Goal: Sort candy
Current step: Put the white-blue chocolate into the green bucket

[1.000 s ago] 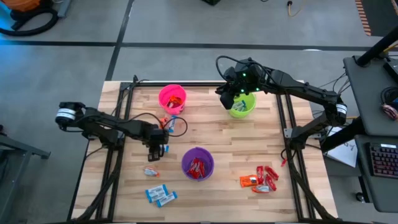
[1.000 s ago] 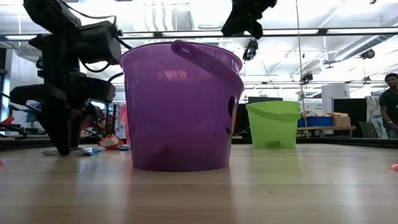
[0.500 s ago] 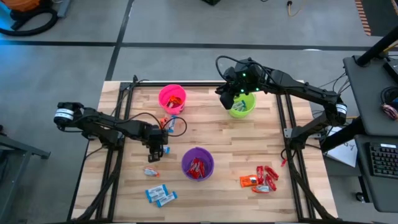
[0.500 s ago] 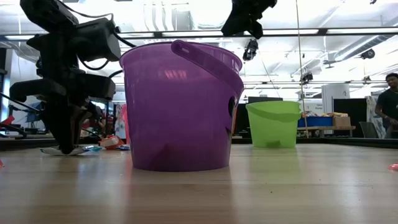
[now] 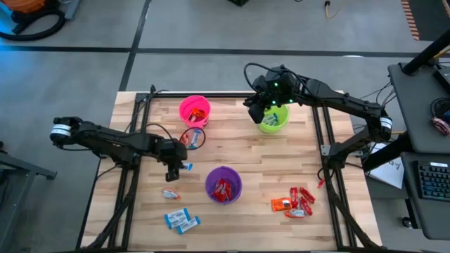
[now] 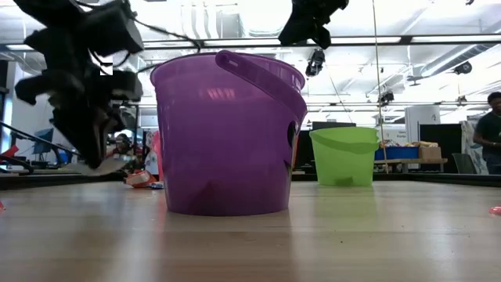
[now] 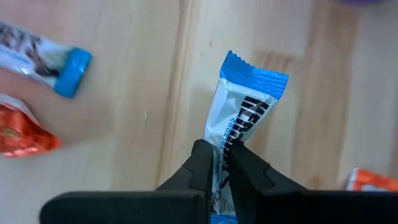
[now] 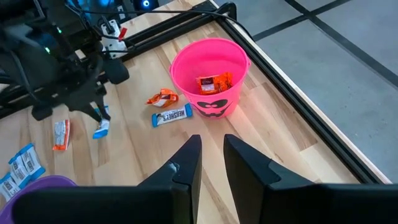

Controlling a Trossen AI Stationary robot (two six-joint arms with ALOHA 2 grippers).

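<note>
The green cup (image 5: 278,119) is a long way from my left gripper, so next my right gripper grabs the blue-and-white candy by its free blue end (image 7: 254,76) and drops it there.
My left gripper (image 5: 174,169) is shut on a blue-and-white candy (image 7: 245,106) over the table's left half, between the pink cup (image 5: 195,111) and the purple cup (image 5: 223,185). The right wrist view shows that candy (image 8: 101,129) below the left arm. My right gripper (image 5: 261,107) hovers nearly shut above the green cup (image 5: 275,118). Red candies (image 5: 296,200) lie in a heap near the table's right near corner. Blue-and-white candies (image 5: 181,221) and an orange one (image 5: 171,194) lie near the left near corner. The purple cup holds red candies. My left gripper pinches the blue-and-white candy between its two fingers at the wrapper's lower part (image 7: 222,144), coming from above and pointing down. The candy's crimped blue end (image 7: 256,71) sticks out past the fingertips. In the low view the candy (image 6: 106,166) is clear of the table.
A blue-and-white candy (image 8: 173,116) and an orange one (image 8: 163,96) lie just in front of the pink cup, which holds orange candies (image 8: 214,82). Black frame rails (image 5: 133,161) run along the table's left and right sides. Bare wood lies between the purple and green cups.
My left gripper has risen from the table with the blue-and-white candy in its fingers, so the candy is now lifted clear of the wood. The left arm has drawn back a little toward the table's left edge.
</note>
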